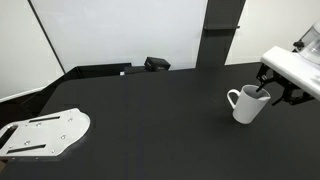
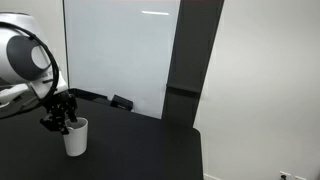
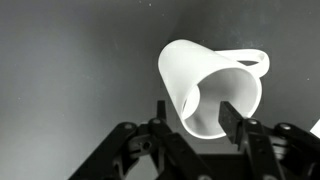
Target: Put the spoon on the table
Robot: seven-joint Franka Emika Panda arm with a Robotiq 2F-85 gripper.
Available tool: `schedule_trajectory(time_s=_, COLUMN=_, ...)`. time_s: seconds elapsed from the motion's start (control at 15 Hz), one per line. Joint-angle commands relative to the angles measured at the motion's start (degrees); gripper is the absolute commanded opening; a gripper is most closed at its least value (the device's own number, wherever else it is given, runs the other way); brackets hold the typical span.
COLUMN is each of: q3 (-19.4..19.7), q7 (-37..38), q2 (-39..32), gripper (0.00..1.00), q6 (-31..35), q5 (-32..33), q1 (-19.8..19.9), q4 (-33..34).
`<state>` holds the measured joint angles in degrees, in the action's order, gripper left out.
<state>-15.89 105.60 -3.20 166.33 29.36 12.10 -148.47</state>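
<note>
The mug's rim (image 3: 181,107) is between my gripper's fingers next to the spoon, so next I open them wider, move clear of the mug's rim and close on the spoon's end (image 3: 191,101) only.
A white mug (image 1: 244,104) stands upright on the black table (image 1: 150,110) and also shows in the other exterior view (image 2: 76,138). My gripper (image 3: 192,106) hangs directly over the mug's mouth. In the wrist view the mug (image 3: 205,80) fills the middle, handle to the upper right. One finger (image 3: 161,112) is outside the rim and the other finger (image 3: 231,115) reaches inside the mug, so the wall lies between them. The jaws stand apart and touch nothing I can see. I cannot make out the spoon; it is hidden in the mug or behind the gripper (image 1: 272,93).
A flat white metal plate with holes (image 1: 45,132) lies at the table's near corner. A small black box (image 1: 157,64) sits at the back edge by the white wall panel. The table's edge (image 2: 198,150) runs well behind the mug.
</note>
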Motion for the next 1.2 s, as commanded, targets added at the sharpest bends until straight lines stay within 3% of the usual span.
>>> schedule_trajectory(time_s=0.0, q3=0.12, q7=4.33, q2=-1.23, gripper=0.28, q6=-1.97, q5=2.63, q1=-1.02, q4=2.04)
schedule_trajectory(time_s=0.07, q3=0.02, q7=4.39, q2=-1.24, gripper=0.67, q6=-2.27, q5=2.57, q1=-1.18, q4=2.14)
schedule_trajectory(time_s=0.2, q3=-0.21, q7=4.30, q2=-0.91, gripper=0.67, q6=-2.86, q5=2.32, q1=-1.57, q4=2.31)
schedule_trajectory(time_s=0.47, q3=-0.17, q7=4.49, q2=-0.48, gripper=0.93, q6=-3.38, q5=2.27, q1=-2.34, q4=2.68)
schedule_trajectory(time_s=0.6, q3=0.03, q7=4.57, q2=-0.48, gripper=0.99, q6=-3.15, q5=2.49, q1=-2.49, q4=2.87)
schedule_trajectory(time_s=0.67, q3=0.13, q7=4.57, q2=-0.50, gripper=1.00, q6=-2.98, q5=2.63, q1=-2.47, q4=2.97)
schedule_trajectory(time_s=0.73, q3=0.20, q7=4.70, q2=-0.49, gripper=0.69, q6=-2.80, q5=2.65, q1=-2.43, q4=3.04)
schedule_trajectory(time_s=0.87, q3=0.27, q7=4.73, q2=-0.40, gripper=0.73, q6=-3.07, q5=2.91, q1=-2.45, q4=3.31)
schedule_trajectory(time_s=1.13, q3=0.20, q7=4.96, q2=-0.24, gripper=0.45, q6=-3.18, q5=3.18, q1=-2.59, q4=3.50)
